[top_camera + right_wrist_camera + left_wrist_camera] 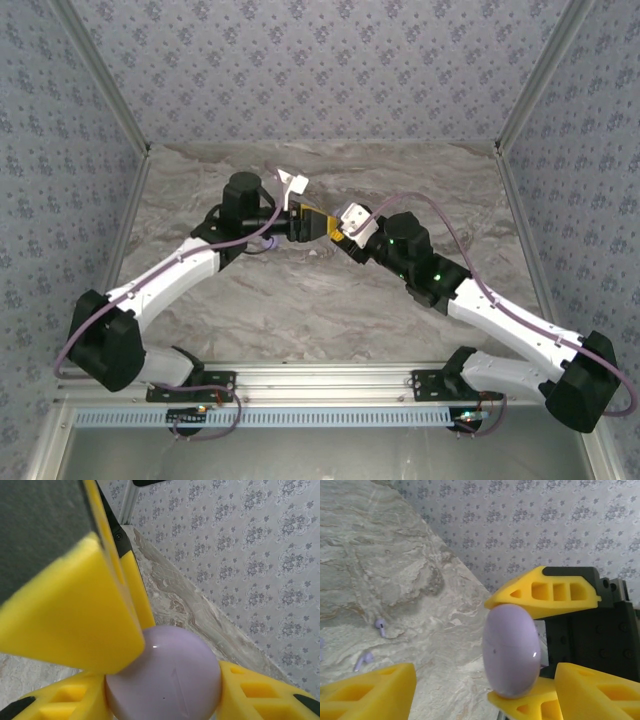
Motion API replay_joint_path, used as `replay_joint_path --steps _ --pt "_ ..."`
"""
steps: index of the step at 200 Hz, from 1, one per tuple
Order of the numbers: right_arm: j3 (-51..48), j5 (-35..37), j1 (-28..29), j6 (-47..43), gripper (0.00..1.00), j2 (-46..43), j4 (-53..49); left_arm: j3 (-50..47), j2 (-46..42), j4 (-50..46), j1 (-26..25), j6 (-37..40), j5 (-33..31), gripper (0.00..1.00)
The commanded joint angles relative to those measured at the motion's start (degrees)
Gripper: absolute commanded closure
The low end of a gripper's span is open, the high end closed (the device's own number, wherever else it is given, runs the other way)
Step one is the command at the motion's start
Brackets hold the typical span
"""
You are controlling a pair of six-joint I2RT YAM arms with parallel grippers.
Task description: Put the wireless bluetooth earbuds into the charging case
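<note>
My right gripper is still holding the closed charging case [511, 650]. My left gripper should take the case so that my right gripper is free to open the case's lid and fetch earbuds [380, 625].
A closed lilac charging case [512, 650] hangs above the table, pinched top and bottom between the yellow fingers [545, 594] of my right gripper [164, 695]. In the right wrist view the same charging case [165, 680] sits tight between those two fingers. My left gripper [485, 692] is open and straddles the case: one finger [367, 695] stands well off to its left, the other [600, 690] is close on its right. From above, the left gripper [318, 224] and the right gripper [342, 236] meet tip to tip over mid-table. Two lilac earbuds [380, 626] [364, 660] lie on the table below.
The marble-patterned table [300, 300] is boxed in by floral-papered walls [320, 70] at the back and sides. An aluminium rail [330, 375] carrying both arm bases runs along the near edge. Lilac cables loop off both arms.
</note>
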Motion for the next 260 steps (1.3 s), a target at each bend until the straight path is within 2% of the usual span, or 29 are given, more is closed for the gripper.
replay_joint_path --steps 1,66,87,105,127,151,184,205,228,260 --pt "0.0 1.1 0.1 -1.2 0.51 0.1 0.4 2.5 1.5 2.7 -1.0 0.3 3.2 0.37" --pt "0.6 1.7 -0.1 -1.6 0.50 0.5 -0.8 4.2 4.7 3.4 -2.3 0.2 5.2 0.72" --pt "1.2 1.5 -0.8 -1.0 0.47 0.4 -2.9 4.3 4.5 2.9 -2.4 0.7 5.1 0.77" --pt "1.6 -0.2 -1.9 0.1 0.37 -0.3 -5.2 4.4 4.1 2.6 -2.4 1.4 4.6 0.80" --pt "1.6 -5.5 -4.2 1.8 0.20 -2.4 -8.4 3.8 3.2 2.9 -2.3 3.0 3.2 0.82" --pt "1.3 -16.2 -8.7 4.1 0.07 -5.8 -12.9 2.8 1.6 3.5 -2.4 6.7 0.7 0.87" --pt "2.9 -42.5 -19.5 5.6 0.03 -8.0 -20.1 0.9 -1.1 3.6 -3.5 17.0 -0.5 0.93" --pt "7.5 -53.3 -24.0 3.6 0.05 -5.6 -27.3 0.4 -2.7 1.9 -4.9 24.9 -0.6 0.98" --pt "12.1 -56.2 -25.1 1.6 0.10 -2.5 -31.5 -0.5 -3.6 1.1 -5.9 30.6 -0.4 1.00" --pt "13.0 -50.2 -23.5 2.0 0.15 -2.2 -28.7 -2.7 -5.1 4.1 -6.3 32.8 -0.8 1.00"
